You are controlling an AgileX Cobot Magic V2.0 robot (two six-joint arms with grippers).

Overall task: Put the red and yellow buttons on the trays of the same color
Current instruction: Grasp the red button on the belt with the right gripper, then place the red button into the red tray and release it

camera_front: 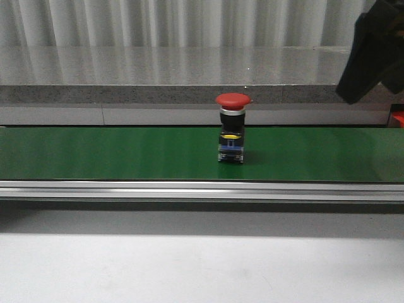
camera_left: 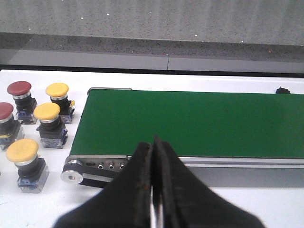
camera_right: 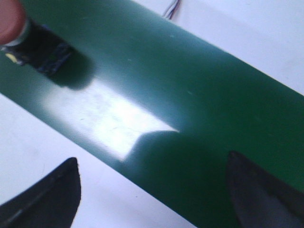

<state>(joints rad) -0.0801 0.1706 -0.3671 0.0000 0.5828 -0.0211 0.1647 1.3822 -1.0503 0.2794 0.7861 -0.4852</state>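
I should expect the red tray past the green belt when I carry the red button (camera_front: 232, 128) over, because a small red patch (camera_front: 398, 119) shows there.
A red button (camera_front: 232, 100) on a black base stands upright on the green belt (camera_front: 113, 154), near its middle. The same red button (camera_right: 12, 21) shows blurred at the edge of the right wrist view. My right gripper (camera_right: 152, 159) hangs open above the belt's edge, apart from the button and with nothing between its fingers. My left gripper (camera_left: 153, 143) is shut and empty, in front of the belt's end. Beside that end, on the white table, stand two red buttons (camera_left: 19, 88) and three yellow buttons (camera_left: 57, 89). No tray shows clearly.
An aluminium rail (camera_front: 202, 189) runs along the belt's front. A grey stone ledge (camera_front: 177, 66) lies behind it. My right arm (camera_front: 372, 50) hangs dark at the upper right. A small red patch (camera_front: 398, 118) shows at the far right edge.
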